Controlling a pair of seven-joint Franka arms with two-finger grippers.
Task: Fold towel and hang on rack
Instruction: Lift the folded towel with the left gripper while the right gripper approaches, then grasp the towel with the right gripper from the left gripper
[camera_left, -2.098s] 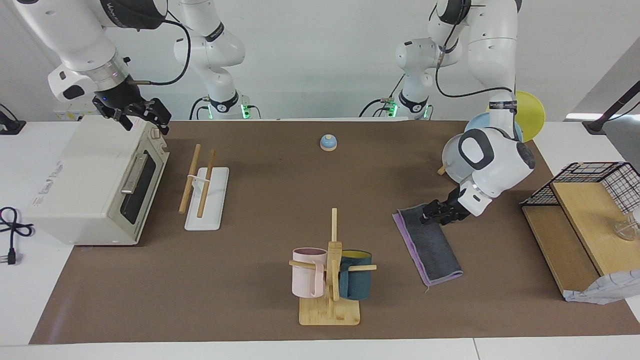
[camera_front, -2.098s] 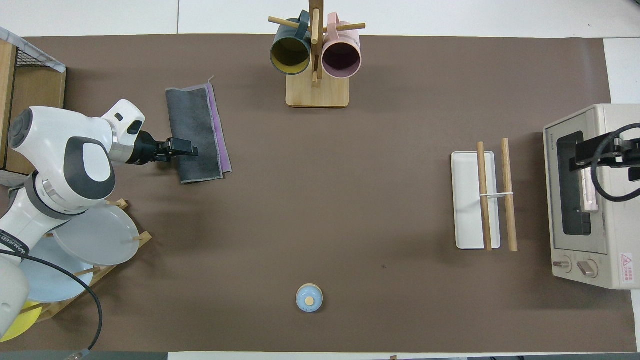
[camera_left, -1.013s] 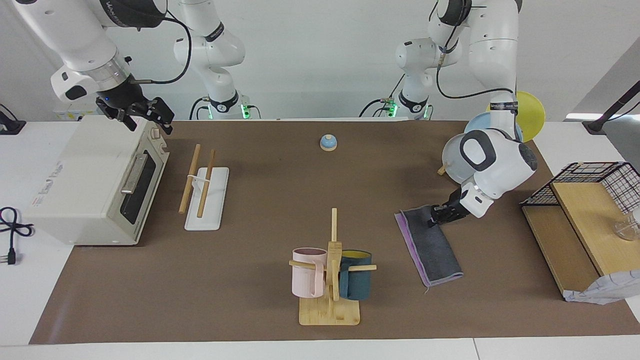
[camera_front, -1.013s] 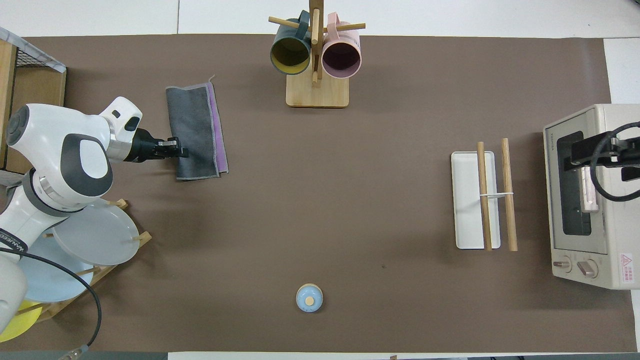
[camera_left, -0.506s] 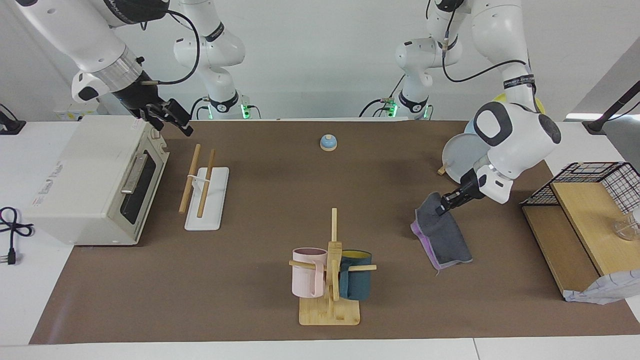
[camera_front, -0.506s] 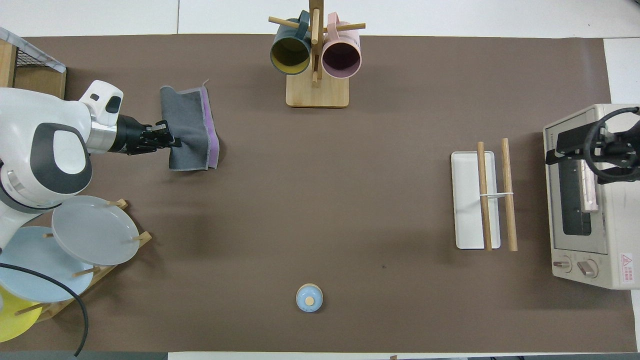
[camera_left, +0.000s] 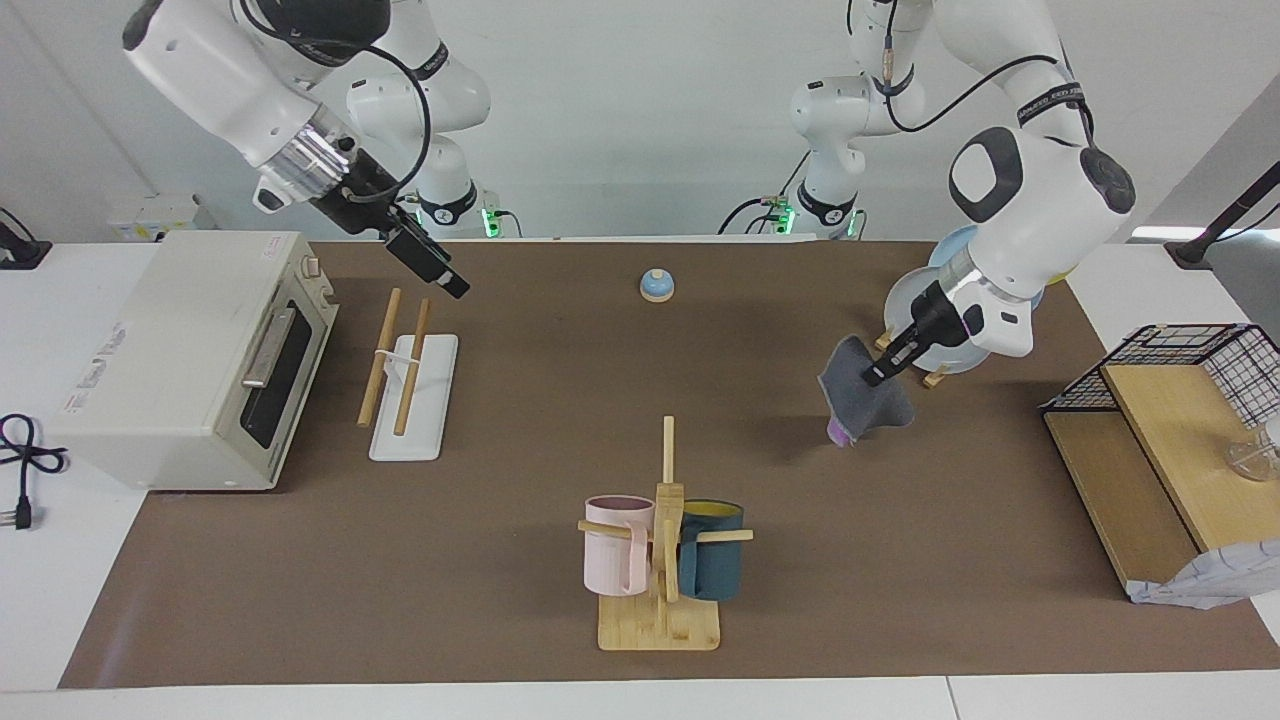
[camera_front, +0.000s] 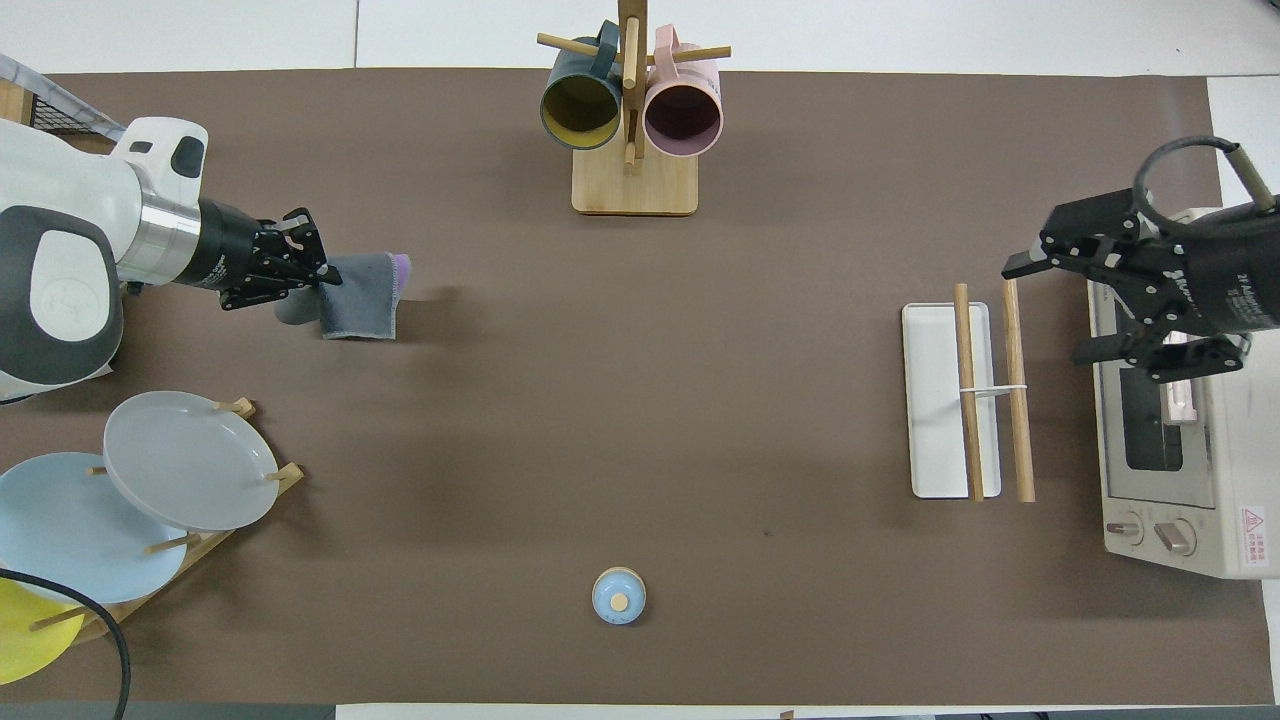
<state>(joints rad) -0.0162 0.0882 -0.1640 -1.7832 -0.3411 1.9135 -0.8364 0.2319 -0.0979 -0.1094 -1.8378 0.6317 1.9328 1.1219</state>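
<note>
The towel's purple corner (camera_front: 401, 271) is free of my left gripper and the way across is open, so my right gripper should go toward that corner next and close there.
The towel (camera_left: 865, 395) hangs folded from my left gripper (camera_left: 880, 372), clear of the table, dark grey outside with a purple corner at the bottom. In the overhead view the left gripper (camera_front: 318, 272) is shut on the towel's (camera_front: 362, 295) edge, toward the left arm's end of the table. The rack (camera_left: 412, 400), two light-wood rails on a white base, stands beside the toaster oven toward the right arm's end; it also shows in the overhead view (camera_front: 935, 400). My right gripper (camera_left: 437, 266) is open and empty, raised over the rack's end that is nearer the toaster oven, also in the overhead view (camera_front: 1057, 308).
A toaster oven (camera_left: 190, 350) stands at the right arm's end. A mug tree (camera_left: 665, 540) with pink and teal mugs stands mid-table, farthest from the robots. A plate stand (camera_front: 170, 480) and a wire basket on a wooden shelf (camera_left: 1160, 420) are at the left arm's end. A small blue bell (camera_left: 656, 285) sits near the robots.
My left gripper shut on the towel's edge and lifted it off the table, bunching it as it rose. My right gripper moved from above the toaster oven to over the rack.
</note>
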